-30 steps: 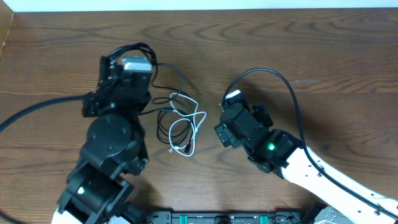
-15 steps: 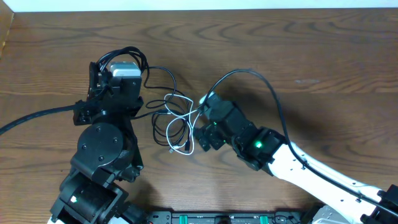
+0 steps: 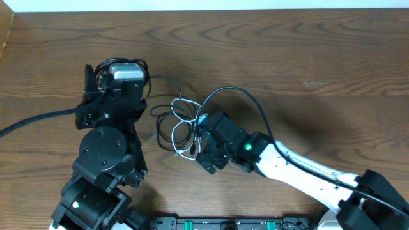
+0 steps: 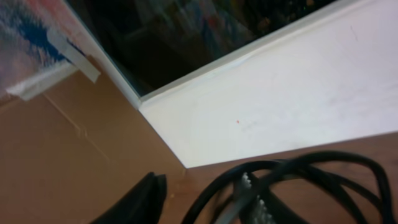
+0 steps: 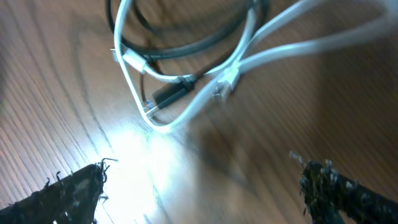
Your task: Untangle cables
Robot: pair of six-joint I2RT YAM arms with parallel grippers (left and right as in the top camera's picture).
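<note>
Next, I raise my right gripper and come in over the cables' crossing point(image 5: 230, 74), because only wood lies under its open fingers, short of the plug ends point(image 5: 174, 93).
The thin white cable point(image 3: 193, 130) and thin black cable point(image 3: 165, 122) lie looped through each other on the wooden table, between the two arms. In the right wrist view the white cable point(image 5: 273, 38) crosses over the black cable point(image 5: 186, 51), with small plug ends point(image 5: 169, 94) just ahead of the fingers. My right gripper point(image 5: 205, 186) is open and empty, low over the table at the tangle's right side point(image 3: 199, 139). Both dark fingers of my left gripper point(image 4: 144, 196) show; its wrist view looks up at the wall.
The left arm point(image 3: 105, 140) stands left of the tangle, with loops of black cable held in its gripper. A thick black cord point(image 3: 236, 96) arcs above the right arm point(image 3: 287, 169). A white wall edges the table's far side point(image 3: 204, 5).
My right arm has swung left and down, from well right of the tangle to right against it. The left arm has shifted a little left, and the black cable's loops have tightened.
</note>
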